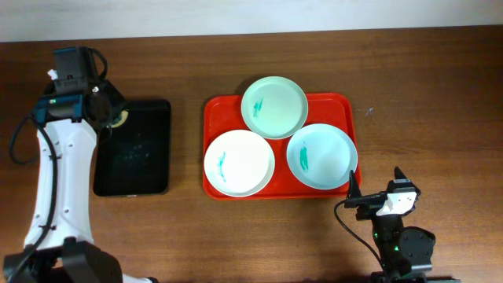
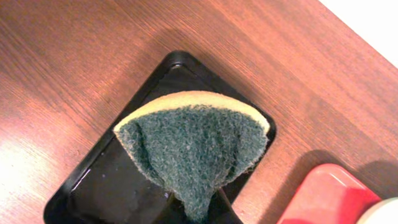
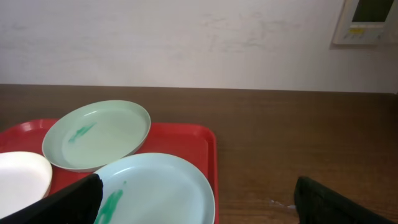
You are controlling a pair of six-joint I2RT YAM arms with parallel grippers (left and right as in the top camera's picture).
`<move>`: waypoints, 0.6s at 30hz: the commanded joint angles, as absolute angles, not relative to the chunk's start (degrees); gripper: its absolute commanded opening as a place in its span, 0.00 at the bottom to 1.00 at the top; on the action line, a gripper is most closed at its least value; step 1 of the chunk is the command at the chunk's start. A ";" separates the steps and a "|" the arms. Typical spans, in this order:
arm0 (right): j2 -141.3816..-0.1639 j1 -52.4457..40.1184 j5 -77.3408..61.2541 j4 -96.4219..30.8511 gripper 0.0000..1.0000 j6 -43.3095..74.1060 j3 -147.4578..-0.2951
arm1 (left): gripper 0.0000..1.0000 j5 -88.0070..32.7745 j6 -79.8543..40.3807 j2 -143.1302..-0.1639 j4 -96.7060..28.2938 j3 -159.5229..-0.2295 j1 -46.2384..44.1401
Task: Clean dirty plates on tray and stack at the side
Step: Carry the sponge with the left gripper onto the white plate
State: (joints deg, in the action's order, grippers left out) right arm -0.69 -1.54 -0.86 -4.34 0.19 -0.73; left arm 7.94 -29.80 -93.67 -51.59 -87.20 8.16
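The sponge [image 2: 193,134] is above the black tray, out of my right gripper's reach, so my left gripper should first put the sponge down on the white plate [image 1: 239,163] and then move away.
The red tray [image 1: 346,106] lies mid-table and holds three plates. The mint green plate [image 1: 273,106] is at the back, the white plate [image 1: 239,163] front left and the light blue plate [image 1: 321,155] front right. Each has a teal smear. My left gripper [image 1: 112,115] is shut on a sponge [image 2: 193,143], yellow with a dark green scouring face, above the black tray's far left corner. My right gripper [image 1: 376,182] is open and empty, just off the red tray's front right corner. In the right wrist view the blue plate [image 3: 155,190], green plate [image 3: 96,134] and white plate [image 3: 22,177] lie ahead of the open fingers [image 3: 199,208].
A smaller black tray [image 1: 134,149] lies left of the red tray, also seen under the sponge in the left wrist view [image 2: 106,186]. The red tray's corner [image 2: 326,199] shows there at lower right. Bare wooden table surrounds both trays; a wall stands behind.
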 commanded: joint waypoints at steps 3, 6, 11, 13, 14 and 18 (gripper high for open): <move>-0.32 -1.87 -0.36 -4.51 0.99 0.40 -0.32 | 0.00 7.53 -29.89 -105.25 -46.50 -79.64 8.32; -0.32 -1.87 -0.36 -4.51 0.99 0.40 -0.32 | 0.00 6.81 -25.96 -110.00 -46.52 -79.64 8.43; -0.32 -1.87 -0.36 -4.51 0.99 0.40 -0.32 | 0.00 3.55 -25.15 -106.21 -51.88 -85.03 8.40; -0.32 -1.87 -0.36 -4.51 0.98 0.40 -0.32 | 0.00 -1.23 -23.40 -102.26 -54.00 -88.25 8.25; -0.32 -1.87 -0.34 -4.51 0.99 0.40 -0.32 | 0.00 -5.06 -21.50 -99.59 -54.43 -89.32 7.94; -0.32 -1.87 -0.34 -4.51 0.99 0.40 -0.32 | 0.00 -11.79 -19.84 -91.46 -56.12 -89.62 4.80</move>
State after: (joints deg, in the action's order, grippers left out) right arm -0.69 -1.54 -0.86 -4.32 0.19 -0.73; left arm -3.57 -23.00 -99.44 -54.52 -87.77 7.66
